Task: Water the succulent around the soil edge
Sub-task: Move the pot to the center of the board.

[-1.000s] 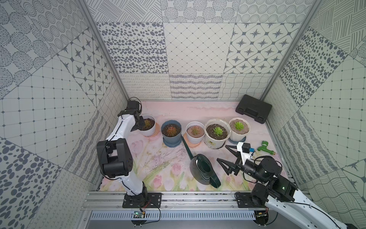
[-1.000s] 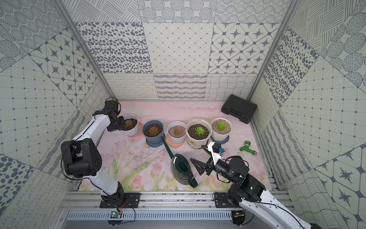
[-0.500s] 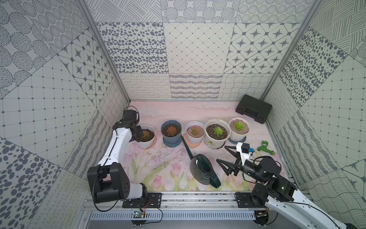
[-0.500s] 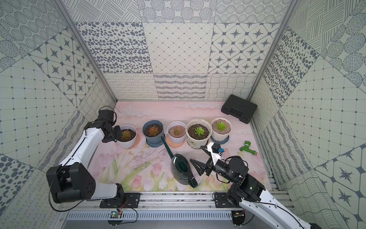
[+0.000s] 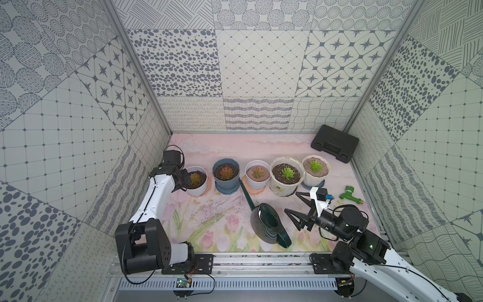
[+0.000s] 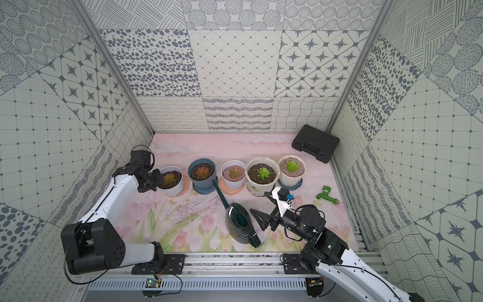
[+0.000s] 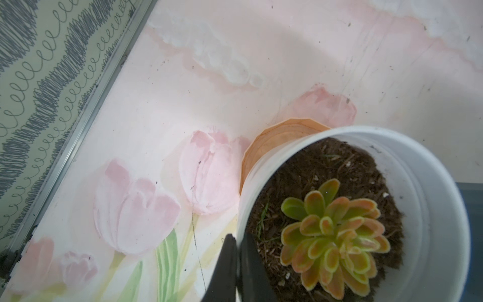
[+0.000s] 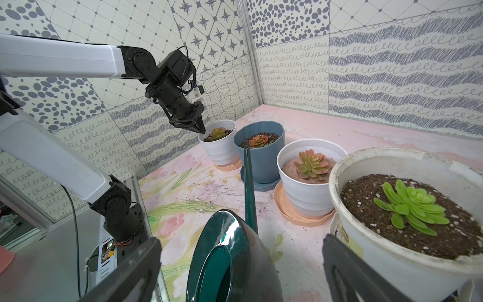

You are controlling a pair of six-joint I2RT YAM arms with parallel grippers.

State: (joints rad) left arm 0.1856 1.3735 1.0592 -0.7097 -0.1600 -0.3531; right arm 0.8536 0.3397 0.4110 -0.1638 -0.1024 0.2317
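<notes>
Next, my right gripper moves back and grabs the handle from behind, because it is facing the watering can's side (image 5: 277, 223) while the can's handle points to the front bar.
The succulent (image 5: 314, 165), a small bright green rosette, sits in tan soil in a white fluted pot (image 5: 313, 180) at the right end of the pot row; neither wrist view shows it. The soil edge (image 5: 306, 170) rings it just inside the lip. A dark green watering can (image 5: 267, 225) stands in front of the row, its spout toward the pots. My right gripper (image 5: 292, 201) hangs open just right of the can, and nothing lies between its fingers. My left gripper (image 7: 236, 248) is shut on the rim of the leftmost white pot (image 5: 196, 183).
Between those two pots stand a blue pot (image 5: 226, 180), a white pot (image 5: 257, 183) with a pinkish rosette and a larger cream pot (image 5: 286, 187) with dark soil. A black case (image 5: 334, 143) lies at the back right, and a green hose nozzle (image 5: 350, 195) lies near the right wall.
My left arm has drawn the leftmost white pot toward the front, still gripping its rim. The right arm and the watering can have not moved.
</notes>
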